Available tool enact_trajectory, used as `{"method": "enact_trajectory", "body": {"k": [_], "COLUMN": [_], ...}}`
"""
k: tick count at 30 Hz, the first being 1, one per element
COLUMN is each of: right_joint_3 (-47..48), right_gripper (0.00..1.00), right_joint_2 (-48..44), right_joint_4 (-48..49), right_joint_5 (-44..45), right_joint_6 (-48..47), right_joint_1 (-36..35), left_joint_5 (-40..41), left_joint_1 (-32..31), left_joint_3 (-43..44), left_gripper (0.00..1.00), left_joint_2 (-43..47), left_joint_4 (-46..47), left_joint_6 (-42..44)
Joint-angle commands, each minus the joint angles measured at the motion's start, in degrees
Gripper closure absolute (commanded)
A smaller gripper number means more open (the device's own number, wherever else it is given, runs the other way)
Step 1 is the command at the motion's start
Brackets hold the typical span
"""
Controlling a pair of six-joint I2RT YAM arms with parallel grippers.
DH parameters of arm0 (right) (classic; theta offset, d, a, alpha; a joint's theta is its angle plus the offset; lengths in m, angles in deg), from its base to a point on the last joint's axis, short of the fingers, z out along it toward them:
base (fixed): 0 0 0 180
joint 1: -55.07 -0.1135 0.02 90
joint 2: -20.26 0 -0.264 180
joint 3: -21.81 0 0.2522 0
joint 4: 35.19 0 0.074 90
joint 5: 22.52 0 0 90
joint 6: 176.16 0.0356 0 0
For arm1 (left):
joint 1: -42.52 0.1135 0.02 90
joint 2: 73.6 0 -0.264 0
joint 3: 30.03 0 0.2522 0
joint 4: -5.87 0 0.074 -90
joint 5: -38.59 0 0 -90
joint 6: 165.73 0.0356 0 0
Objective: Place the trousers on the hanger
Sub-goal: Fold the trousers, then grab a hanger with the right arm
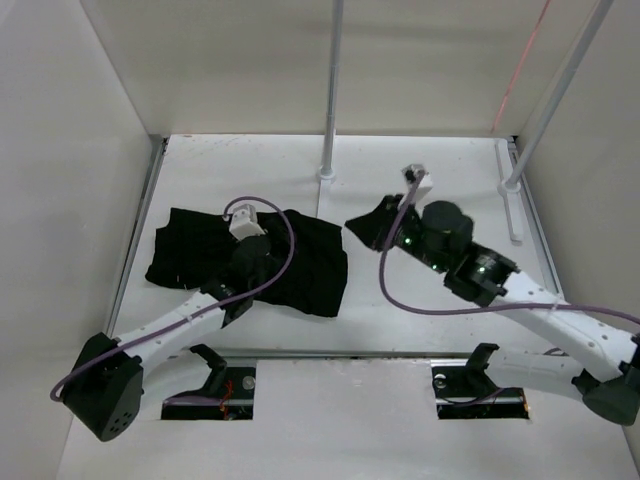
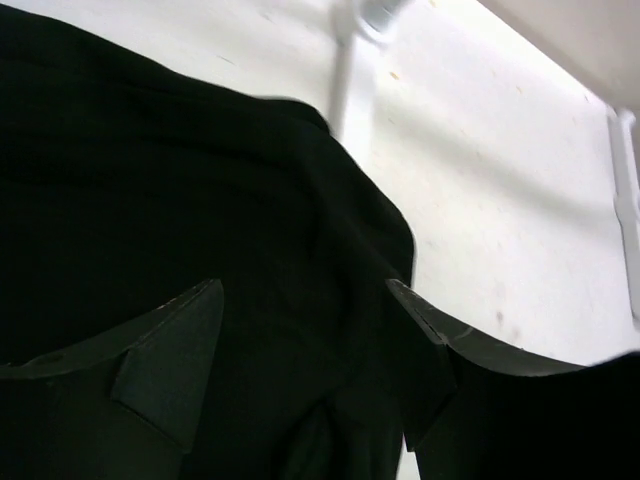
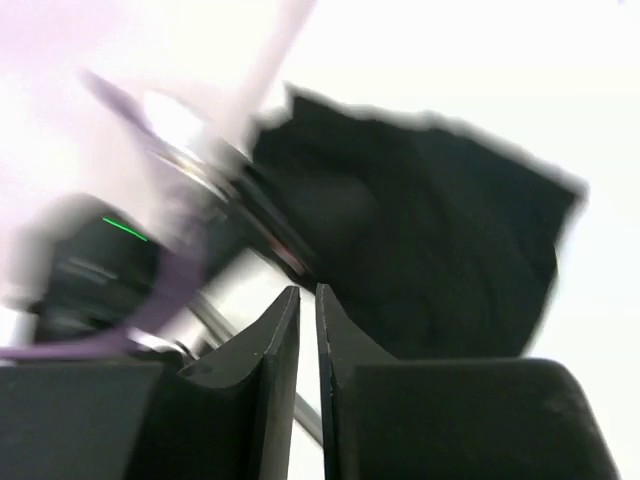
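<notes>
Next, my right gripper brings the pink hanger [image 1: 521, 65] to the trousers' edge [image 1: 341, 262] because the hanger hangs by the pole, far from the trousers under my left gripper.
The black trousers [image 1: 200, 255] lie crumpled on the left half of the white table. My left gripper [image 1: 250, 225] hovers low over the trousers [image 2: 150, 180]. It is open [image 2: 305, 300], with dark cloth beneath and between the spread fingers [image 2: 170, 340] and no hold on it. My right gripper [image 1: 398, 215] points left in the air, to the right of the black trousers [image 3: 450, 240]. It is shut [image 3: 307, 295], with only a bright sliver between its fingers and nothing in them. The hanger shows as a thin pink line at the top right of the top external view.
Two white poles rise from bases at the table's back centre [image 1: 327, 172] and back right [image 1: 512, 183]. The pink hanger, seen edge-on as a thin line [image 1: 520, 60], hangs in front of the back wall. Purple cables [image 1: 440, 308] loop along both arms. White walls close in left, right and behind.
</notes>
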Motion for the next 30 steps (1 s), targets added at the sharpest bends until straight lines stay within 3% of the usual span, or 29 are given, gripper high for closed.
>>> {"method": "enact_trajectory", "body": {"k": [1,8,12,18,20,25,30], "right_joint_3": [16.44,57.03,73.57,78.09,78.79,79.67,79.23], "right_gripper": [0.81,0.80,0.71,0.39,0.32,0.31,0.37], "right_joint_2": [-2.99,12.19,22.39,29.17,31.19,35.06,37.09], "right_joint_4": [-6.70,-22.96,-30.26,-32.82,-32.91,-32.65,-30.02], "right_joint_5": [7.49,26.64,30.10,23.44,18.69,14.28,10.33], "right_joint_6": [-8.52,-23.02,-24.18,-20.24,-18.83,-16.63,-15.57], "right_joint_1": [-0.47,12.60,24.21,36.60,40.21,45.49,47.78], "left_joint_5": [0.99,-0.33,-0.68,-3.40,-4.45,-5.16,-5.16], "left_joint_1": [-4.18,-12.09,-15.44,-14.57,-14.13,-14.04,-15.18], "left_joint_3": [-0.53,-2.99,-4.13,-4.75,-4.83,-4.75,-3.96], "left_gripper": [0.38,0.38,0.37,0.37,0.37,0.37,0.37], "left_joint_2": [0.91,0.99,1.87,3.89,4.16,2.84,0.12], "left_joint_4": [3.91,7.16,8.39,9.01,8.83,8.83,9.10], "left_joint_6": [2.66,3.10,3.27,4.06,4.15,3.98,3.71]}}
